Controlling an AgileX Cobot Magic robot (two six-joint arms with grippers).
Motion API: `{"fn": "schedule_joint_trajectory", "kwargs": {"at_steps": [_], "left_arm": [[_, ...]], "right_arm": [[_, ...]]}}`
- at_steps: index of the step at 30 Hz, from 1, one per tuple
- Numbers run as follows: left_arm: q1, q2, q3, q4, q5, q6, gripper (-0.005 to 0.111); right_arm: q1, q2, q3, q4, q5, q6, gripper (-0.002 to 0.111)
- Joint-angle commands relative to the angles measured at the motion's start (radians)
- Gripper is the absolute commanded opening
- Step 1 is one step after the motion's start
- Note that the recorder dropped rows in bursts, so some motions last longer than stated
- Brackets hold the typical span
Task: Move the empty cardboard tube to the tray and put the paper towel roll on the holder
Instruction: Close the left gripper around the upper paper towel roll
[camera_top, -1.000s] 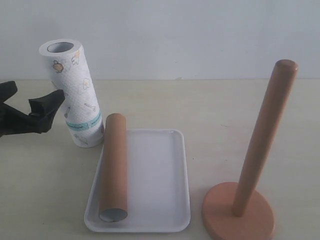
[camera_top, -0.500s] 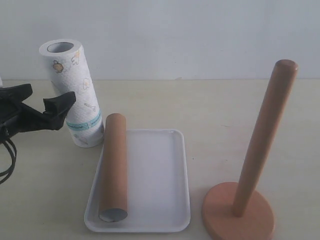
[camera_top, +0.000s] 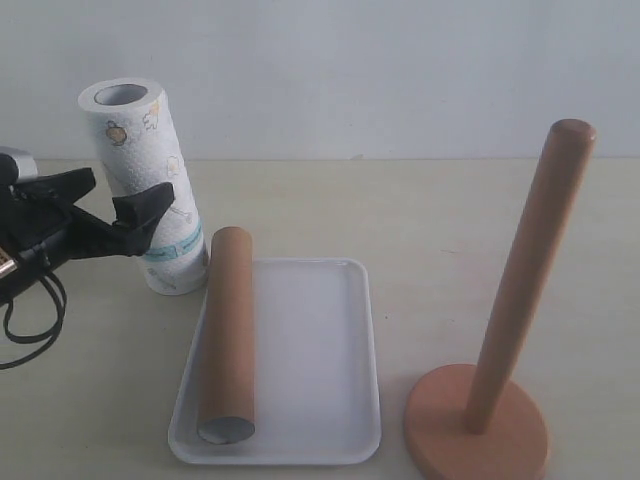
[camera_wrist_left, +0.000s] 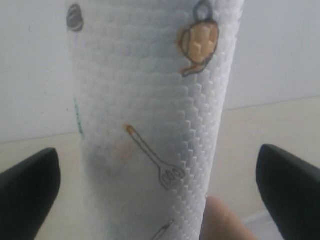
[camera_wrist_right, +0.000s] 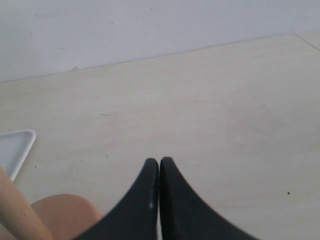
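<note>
The paper towel roll's hollow core (camera_top: 121, 94) seems wider than the holder's post. I expect the paper towel roll to slide down to the holder's base when I lower it.
The paper towel roll (camera_top: 145, 185) stands upright, leaning slightly, on the table behind the tray's far left corner. My left gripper (camera_top: 110, 205) is open at its left side, with one finger (camera_top: 145, 210) in front of the roll and the other behind. In the left wrist view the roll (camera_wrist_left: 150, 115) stands between the wide-apart fingers (camera_wrist_left: 27, 190), with space on both sides. The empty cardboard tube (camera_top: 225, 335) lies along the left side of the white tray (camera_top: 310, 360). At the right stands the holder (camera_top: 530, 275). My right gripper (camera_wrist_right: 159, 164) is shut on nothing, above the table beside the holder's base (camera_wrist_right: 65, 212).
Bare beige table surrounds the tray and ends at a pale wall behind. The left arm's black cable (camera_top: 25, 330) loops down at the left edge. The right arm is outside the exterior view. A corner of the tray (camera_wrist_right: 17, 145) shows in the right wrist view.
My left gripper has moved right toward the paper towel roll and now straddles its side. The roll, tube, tray and holder have not moved.
</note>
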Motion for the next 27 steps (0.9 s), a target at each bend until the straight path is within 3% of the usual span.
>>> {"fn": "schedule_joint_trajectory", "kwargs": {"at_steps": [1, 27], "left_arm": [[-0.010, 0.045, -0.041, 0.034, -0.035, -0.014, 0.099], [-0.010, 0.187, -0.203, 0.036, -0.035, -0.017, 0.099]], "right_arm": [[-0.004, -0.005, -0.001, -0.007, -0.009, 0.002, 0.000], [-0.004, -0.005, -0.001, -0.007, -0.009, 0.002, 0.000]]}}
